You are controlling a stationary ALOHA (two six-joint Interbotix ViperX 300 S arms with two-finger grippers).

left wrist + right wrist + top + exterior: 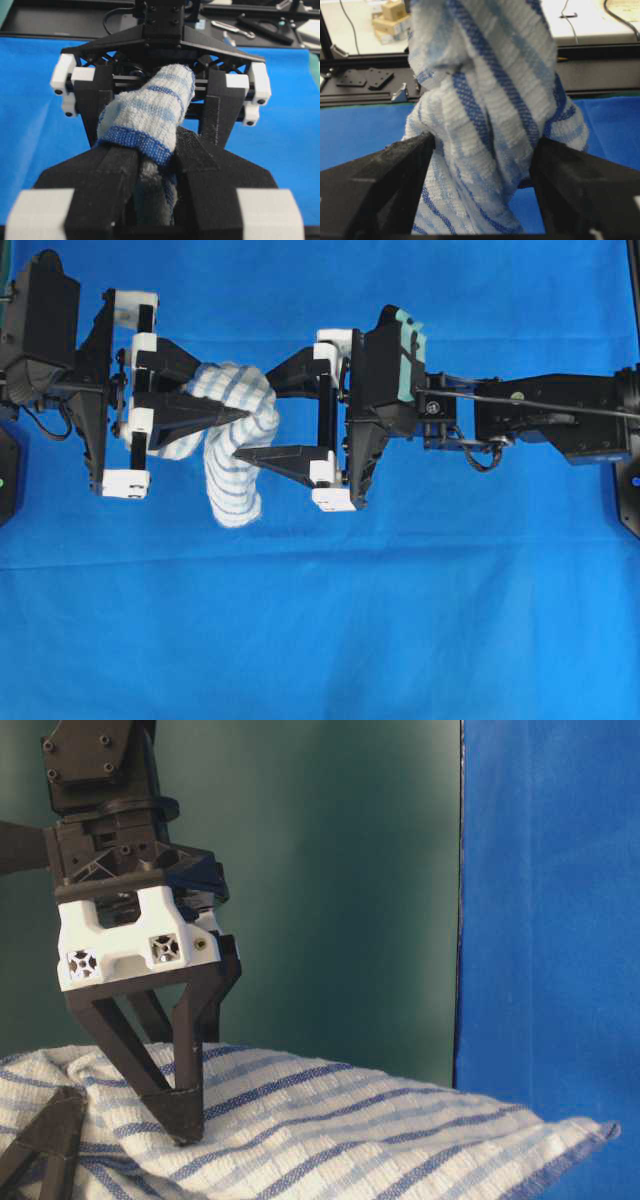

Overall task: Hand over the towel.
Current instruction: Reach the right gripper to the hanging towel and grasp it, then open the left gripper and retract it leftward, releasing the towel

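Note:
The towel fills my right gripper's gap (264, 422) while my left gripper pinches it (226, 392), so my right gripper needs to close before my left gripper opens and moves away.
The towel (240, 430), white with blue stripes, hangs bunched in mid-air between the two arms, one end drooping toward the blue sheet. My left gripper (243, 416) reaches in from the left and is shut on it; the left wrist view shows the towel (150, 120) squeezed between the left gripper's (155, 150) black fingers. My right gripper (255, 418) faces it from the right, open, one finger on each side of the cloth. In the right wrist view the towel (485, 125) fills the gap of the right gripper (482, 165). At table level a black finger (185, 1105) stands in front of the towel (350, 1120).
A plain blue sheet (400, 620) covers the table under both arms. Beyond the table's far edges lie tools (235, 27) and cardboard boxes (390, 17). A dark green wall (330, 870) stands behind the scene at table level.

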